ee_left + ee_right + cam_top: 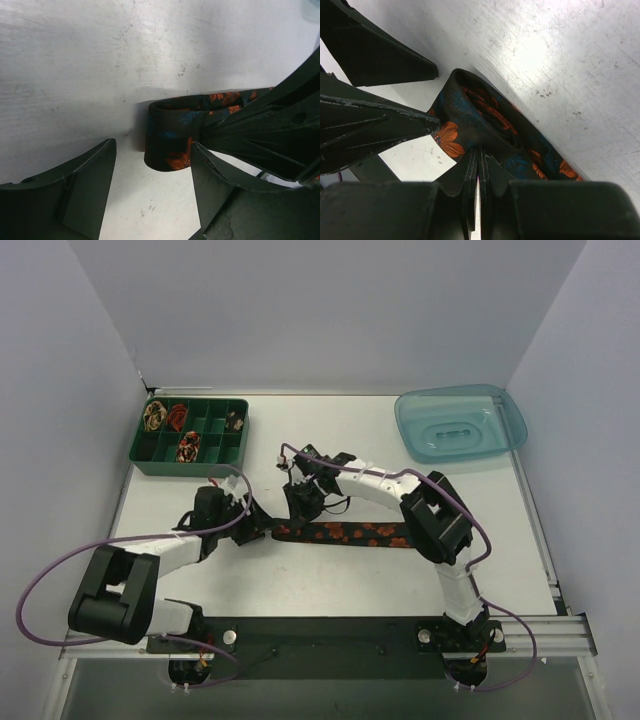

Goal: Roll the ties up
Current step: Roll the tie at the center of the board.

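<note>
The way along the tie's flat length [365, 534] is blocked by my right gripper, so next my left gripper grips around the looped end [167, 134] before my right gripper moves back.
A dark tie [355, 533] with orange flowers lies flat across the table's middle, its left end folded up into a loop [167, 135]. My right gripper [298, 512] is shut on that looped end; in the right wrist view its pads [472, 167] pinch the fabric [470, 115] together. My left gripper [262, 527] stands open just left of the loop. In the left wrist view the loop's end sits between its spread fingertips, with the right gripper's fingers [265, 130] coming in from the right.
A green divided tray [192, 456] stands at the back left with several small rolled ties [155, 417] in its compartments. A blue plastic tub [460, 425] sits at the back right. Purple cables [60, 570] arc off both arms.
</note>
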Motion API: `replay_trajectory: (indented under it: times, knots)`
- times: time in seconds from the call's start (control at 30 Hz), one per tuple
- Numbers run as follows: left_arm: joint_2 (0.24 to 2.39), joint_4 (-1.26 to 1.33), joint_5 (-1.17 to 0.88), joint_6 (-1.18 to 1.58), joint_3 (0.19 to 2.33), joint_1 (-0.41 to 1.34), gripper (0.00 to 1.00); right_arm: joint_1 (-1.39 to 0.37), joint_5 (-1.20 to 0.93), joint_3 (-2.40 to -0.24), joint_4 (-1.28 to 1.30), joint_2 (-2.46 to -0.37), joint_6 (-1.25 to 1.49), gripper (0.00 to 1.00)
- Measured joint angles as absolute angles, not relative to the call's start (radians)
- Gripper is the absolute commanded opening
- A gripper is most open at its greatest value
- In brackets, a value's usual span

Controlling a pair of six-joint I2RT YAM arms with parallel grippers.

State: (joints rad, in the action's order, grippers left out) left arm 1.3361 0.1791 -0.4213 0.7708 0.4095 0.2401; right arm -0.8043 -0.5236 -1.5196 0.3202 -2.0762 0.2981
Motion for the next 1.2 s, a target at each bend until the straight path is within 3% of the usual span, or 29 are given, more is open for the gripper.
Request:
replay_trajectory:
  times: [0.43,0.83,1.2]
  knots:
    - [1.472,0.491,-0.546,0.814,0.354,0.253,0.7,-0.783,-0.517,-1.489,0.316,-2.076,0.293,0.04]
    - [1.602,0.736,-0.573,0.877,0.312,0.289,0.39,-0.772,-0.518,-1.475,0.309,-2.076,0.294,0.03]
    - [1.5,0.463,-0.519,0.796,0.413,0.301,0.24,-0.772,-0.513,-1.467,0.297,-2.076,0.293,0.04]
